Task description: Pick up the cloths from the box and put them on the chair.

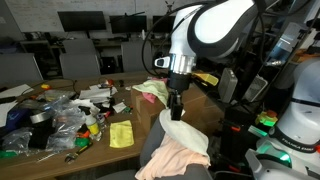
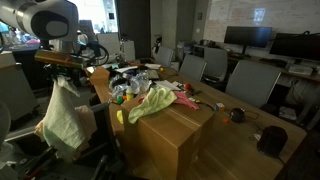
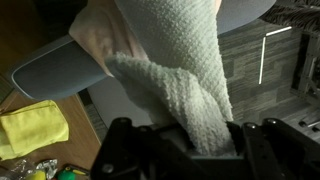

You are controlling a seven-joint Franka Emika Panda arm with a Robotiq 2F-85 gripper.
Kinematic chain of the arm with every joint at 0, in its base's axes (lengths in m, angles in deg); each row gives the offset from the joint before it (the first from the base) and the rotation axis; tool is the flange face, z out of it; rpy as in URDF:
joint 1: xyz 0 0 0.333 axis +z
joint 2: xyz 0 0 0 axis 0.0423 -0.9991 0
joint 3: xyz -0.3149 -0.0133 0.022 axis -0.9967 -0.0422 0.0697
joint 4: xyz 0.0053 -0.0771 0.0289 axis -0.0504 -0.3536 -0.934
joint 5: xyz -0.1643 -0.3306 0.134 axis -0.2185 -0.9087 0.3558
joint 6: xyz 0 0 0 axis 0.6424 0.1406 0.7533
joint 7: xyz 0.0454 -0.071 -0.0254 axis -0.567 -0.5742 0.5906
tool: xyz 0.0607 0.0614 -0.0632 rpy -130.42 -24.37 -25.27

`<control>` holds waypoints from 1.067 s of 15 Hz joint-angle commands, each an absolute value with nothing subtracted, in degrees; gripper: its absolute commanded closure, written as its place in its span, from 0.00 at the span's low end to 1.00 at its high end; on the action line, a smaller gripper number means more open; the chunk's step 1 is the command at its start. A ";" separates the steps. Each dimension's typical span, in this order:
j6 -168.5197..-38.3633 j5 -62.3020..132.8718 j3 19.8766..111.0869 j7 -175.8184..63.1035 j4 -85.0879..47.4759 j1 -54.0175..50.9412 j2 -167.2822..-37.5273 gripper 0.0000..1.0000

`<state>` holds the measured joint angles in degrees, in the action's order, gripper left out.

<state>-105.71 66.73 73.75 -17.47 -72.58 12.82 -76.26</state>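
Observation:
The white cloth's hanging end [image 1: 190,138] lies over the peach-pink cloth on the chair [image 1: 171,160], so I should keep lowering my gripper until the top is near, then let go.
My gripper [image 3: 205,140] is shut on a white towelling cloth [image 3: 175,70], which hangs from the jaws. In both exterior views the gripper [image 1: 176,102] [image 2: 65,68] hovers over the grey chair [image 1: 148,150], and the white cloth [image 1: 185,132] [image 2: 65,115] dangles onto it. A peach-pink cloth [image 1: 168,160] [image 3: 98,35] lies draped on the chair, whose grey backrest [image 3: 55,72] shows in the wrist view. The brown cardboard box [image 2: 175,140] [image 1: 205,105] stands beside the chair. A pale yellow-green cloth [image 2: 150,102] [image 1: 152,90] and a pink cloth [image 2: 186,100] lie on its top.
A small bright yellow square cloth [image 1: 121,134] [image 3: 35,128] lies on the wooden table near its edge. Clear plastic bags and small clutter [image 1: 55,115] [image 2: 135,82] cover the table. Dark office chairs [image 2: 245,80] and monitors [image 1: 82,20] stand behind.

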 commanded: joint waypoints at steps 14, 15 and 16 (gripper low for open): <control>-109.24 19.92 78.80 -46.75 -70.20 10.60 -87.48 0.20; -109.03 18.18 78.69 -47.83 -70.00 10.49 -87.69 0.14; -108.82 17.01 78.61 -48.48 -69.91 10.35 -87.77 0.07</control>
